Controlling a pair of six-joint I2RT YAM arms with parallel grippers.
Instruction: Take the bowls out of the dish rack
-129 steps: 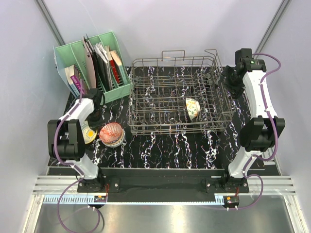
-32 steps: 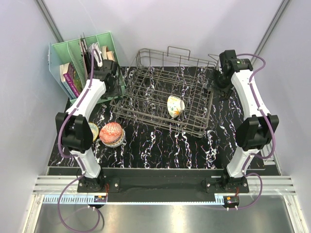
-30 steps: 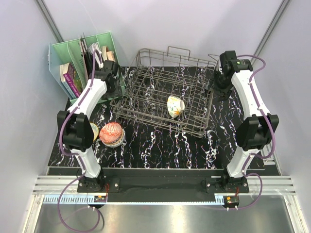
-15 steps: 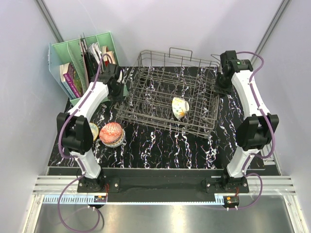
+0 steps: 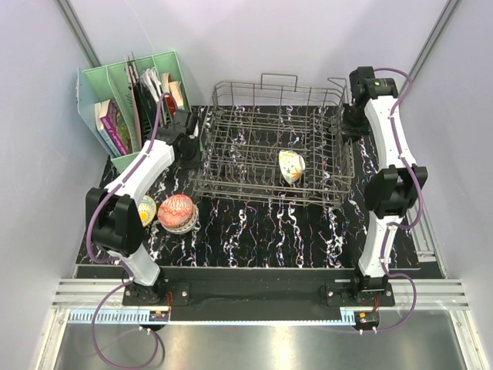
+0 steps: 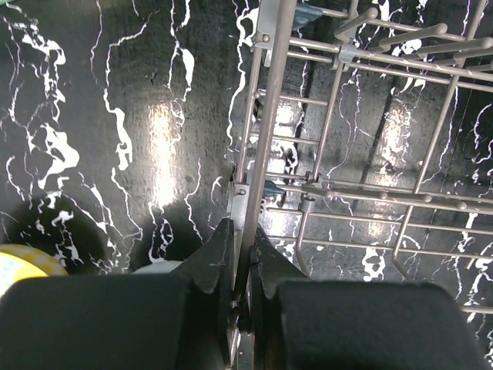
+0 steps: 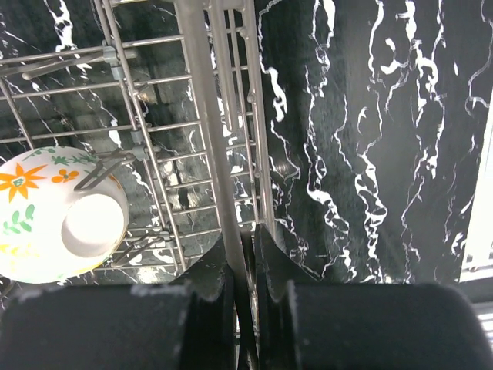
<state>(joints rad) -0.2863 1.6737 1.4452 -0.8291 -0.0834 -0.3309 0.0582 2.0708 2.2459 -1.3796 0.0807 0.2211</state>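
Next, my right gripper lets go of the rack's rim wire (image 5: 349,154), which it is clamping now, and takes hold of the bowl's rim (image 5: 283,167), because the floral cream bowl still lies among the rack's pegs.
The grey wire dish rack (image 5: 240,146) stands across the back of the black marbled table. One floral cream bowl (image 5: 291,166) lies on its side among the tines at the rack's right, also in the right wrist view as the floral bowl (image 7: 54,216). My left gripper (image 5: 189,146) is shut on the rim wire at the rack's left end (image 6: 266,139), its jaws pinching the wire (image 6: 245,248). My right gripper (image 5: 351,122) is shut on the rim wire (image 7: 202,116) at the right end, jaws tight around it (image 7: 245,248). A red-pink bowl (image 5: 176,212) sits upside down on the table.
A green file holder (image 5: 127,96) with books stands at the back left, close to the left arm. A yellow bowl (image 5: 147,209) rests beside the red-pink one, its edge showing in the left wrist view (image 6: 19,266). Bare tabletop (image 5: 269,231) lies in front of the rack.
The rack has swung from skewed to nearly square with the table and shifted right, the floral bowl with it. Both grippers have shut on its end rims.
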